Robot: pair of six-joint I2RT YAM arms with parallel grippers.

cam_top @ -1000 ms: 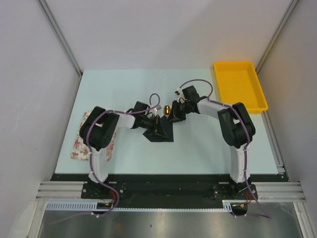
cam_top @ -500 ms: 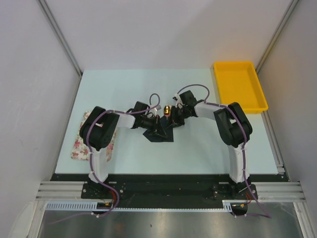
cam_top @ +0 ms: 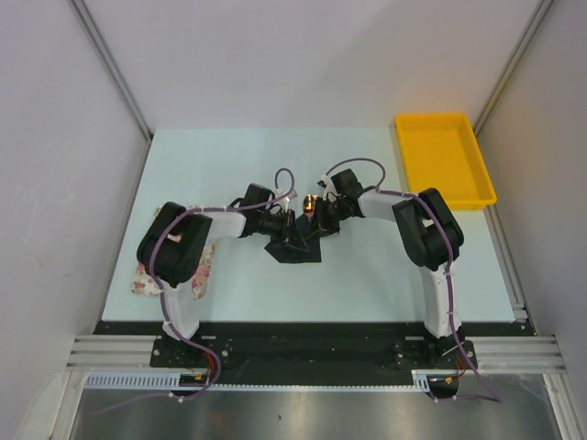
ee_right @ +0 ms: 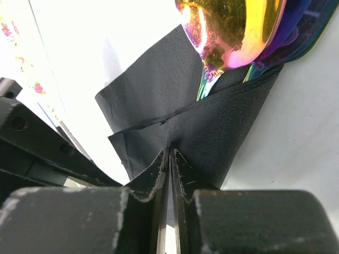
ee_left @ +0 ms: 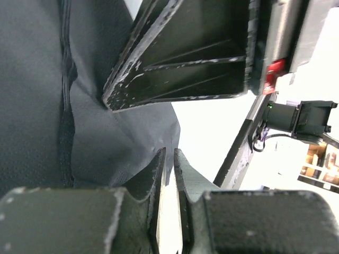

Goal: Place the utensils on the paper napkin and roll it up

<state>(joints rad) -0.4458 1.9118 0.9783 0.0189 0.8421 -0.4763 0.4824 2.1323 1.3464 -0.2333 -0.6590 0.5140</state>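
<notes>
My left gripper should open, move back to the flap's outer edge (cam_top: 269,247) and fold it in. It is shut at the napkin's middle while a flap of the napkin spreads (cam_top: 280,254) beyond it.
The black paper napkin (cam_top: 298,249) lies crumpled at the table's middle, folded up around the utensils (cam_top: 310,202), whose gold ends stick out at its far side. In the right wrist view the shiny gold ends (ee_right: 228,37) poke out of the napkin's fold (ee_right: 212,132). My right gripper (ee_right: 169,152) is shut on that fold; from above it (cam_top: 315,227) sits at the napkin's right. My left gripper (cam_top: 292,234) is at the napkin's left, its jaws (ee_left: 169,156) nearly closed on the napkin's edge (ee_left: 106,143). The handles are hidden.
A yellow tray (cam_top: 445,160) stands at the far right. A pink-and-white floral mat (cam_top: 147,275) lies at the left, partly under my left arm. The two grippers are almost touching; a right finger (ee_left: 185,69) fills the top of the left wrist view.
The right gripper has moved a little left, closer to the left gripper. The left arm's elbow has swung left. The utensils' gold end has stayed about where it was.
</notes>
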